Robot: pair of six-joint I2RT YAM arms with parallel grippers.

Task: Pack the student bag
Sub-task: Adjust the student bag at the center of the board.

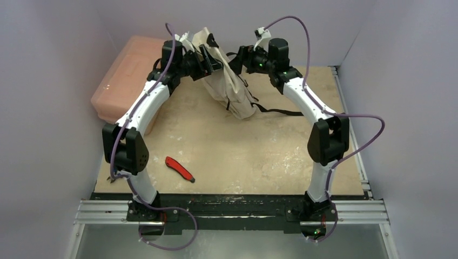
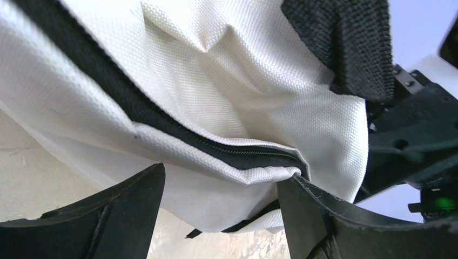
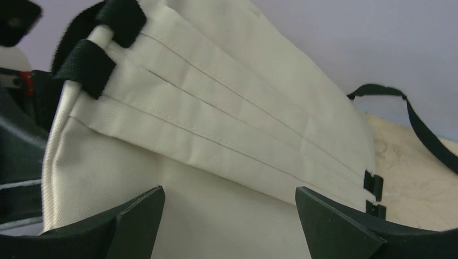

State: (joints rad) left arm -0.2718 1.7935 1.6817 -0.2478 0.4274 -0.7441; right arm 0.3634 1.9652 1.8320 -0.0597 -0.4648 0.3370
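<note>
I see the cream fabric [image 1: 226, 74] bunched narrow between my grippers, so I expect the student bag [image 1: 237, 101] to swing round and spread wide as I pull its upper side.
The student bag [image 1: 231, 86], cream fabric with black straps and a black zip, stands tilted at the back middle of the table, between both grippers. My left gripper [image 1: 208, 60] is at its upper left side. In the left wrist view the gripper [image 2: 221, 178] is open, with the bag's [image 2: 227, 91] zipped edge between the spread fingers and the right finger [image 2: 313, 216] touching a fold. My right gripper [image 1: 240, 58] is at the bag's upper right side. In the right wrist view it [image 3: 229, 190] is open, facing the bag's pleated panel [image 3: 216, 124] close up.
A rigid pink plastic box [image 1: 127, 75] lies at the back left, beside the left arm. A red utility knife [image 1: 179, 169] lies on the table near the front left. A black strap [image 1: 281, 112] trails from the bag to the right across the table.
</note>
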